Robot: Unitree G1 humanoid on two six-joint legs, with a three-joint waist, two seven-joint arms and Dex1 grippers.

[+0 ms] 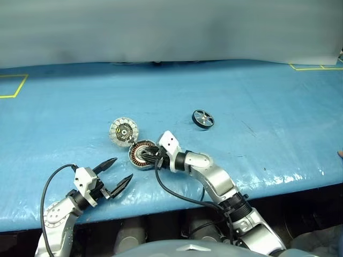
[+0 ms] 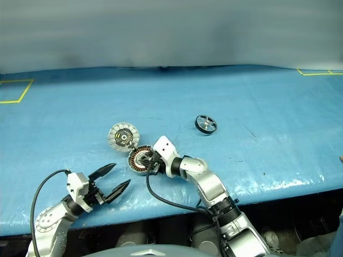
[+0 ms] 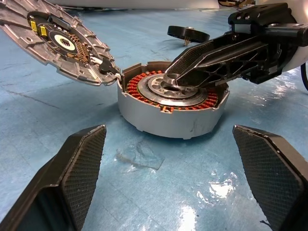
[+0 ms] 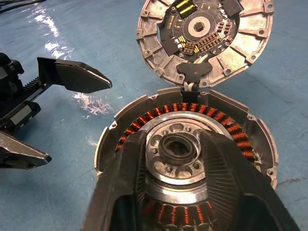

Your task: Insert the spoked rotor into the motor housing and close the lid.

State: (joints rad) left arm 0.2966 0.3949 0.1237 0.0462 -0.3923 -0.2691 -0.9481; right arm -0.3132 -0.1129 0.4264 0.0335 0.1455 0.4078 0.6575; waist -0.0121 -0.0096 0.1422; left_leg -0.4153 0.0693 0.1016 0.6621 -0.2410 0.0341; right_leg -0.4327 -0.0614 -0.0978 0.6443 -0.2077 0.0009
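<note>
The small metal ring [image 3: 171, 78] is raised and tilted on the motor housing's centre part, so my right gripper should open, shut its fingers and press the ring down [image 4: 178, 148].
The motor housing [image 1: 141, 155], a silver ring packed with copper windings, lies on the blue table near the front. Its lid [image 1: 123, 131] stands tilted open at the far-left rim, dark circuit face showing, joined to the housing by a small link. My right gripper [image 4: 175, 139] reaches over the housing, open, one finger on each side of the centre hub [image 4: 177, 149]. The spoked rotor [image 1: 203, 119], a small black wheel, rests tilted on its shaft on the table, behind and to the right of the housing, apart from both grippers. My left gripper [image 1: 121, 169] hovers open, just left of and nearer than the housing, holding nothing.
A blue sheet [image 1: 268, 107] covers the table, and its front edge [image 1: 300, 179] runs close below both arms. Yellow tape marks sit at the far left [image 1: 13, 85] and far right [image 1: 316, 67]. A black cable [image 1: 177, 195] loops from my right wrist.
</note>
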